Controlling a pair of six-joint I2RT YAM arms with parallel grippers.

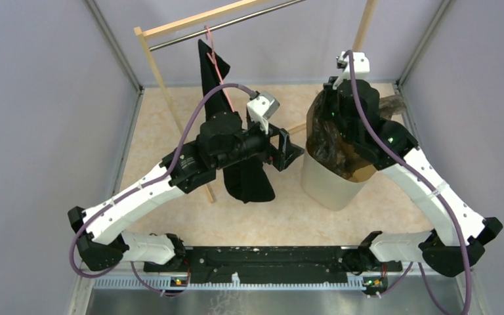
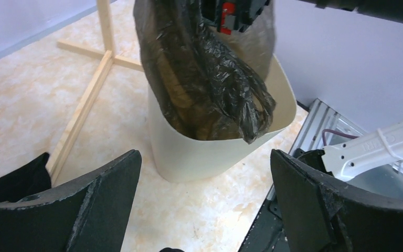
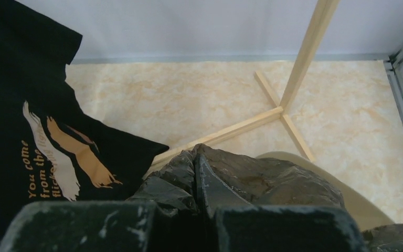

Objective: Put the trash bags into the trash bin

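The trash bag's bunched top point(image 1: 319, 117) is hanging from my right gripper alone. My left gripper should therefore pinch the hanging fold point(image 2: 245, 116) before my right gripper takes the other side.
The cream trash bin point(image 1: 328, 187) stands on the floor at the right centre. A wrinkly brown-grey trash bag point(image 1: 328, 141) hangs partly inside it, its top bunched above the rim. My right gripper point(image 1: 342, 113) is above the bin and shut on the top of the bag; the right wrist view shows the film point(image 3: 273, 178) pinched between the fingers point(image 3: 195, 163). My left gripper point(image 1: 289, 152) is open and empty, just left of the bin. In the left wrist view the bag point(image 2: 204, 79) drapes into the bin point(image 2: 189, 157) beyond my spread jaws point(image 2: 204, 157).
A wooden clothes rack point(image 1: 151, 62) stands at the back, its foot point(image 3: 273, 113) near the bin. A black T-shirt point(image 1: 246, 177) on a pink hanger point(image 1: 216, 59) hangs under my left arm. Grey walls enclose the floor.
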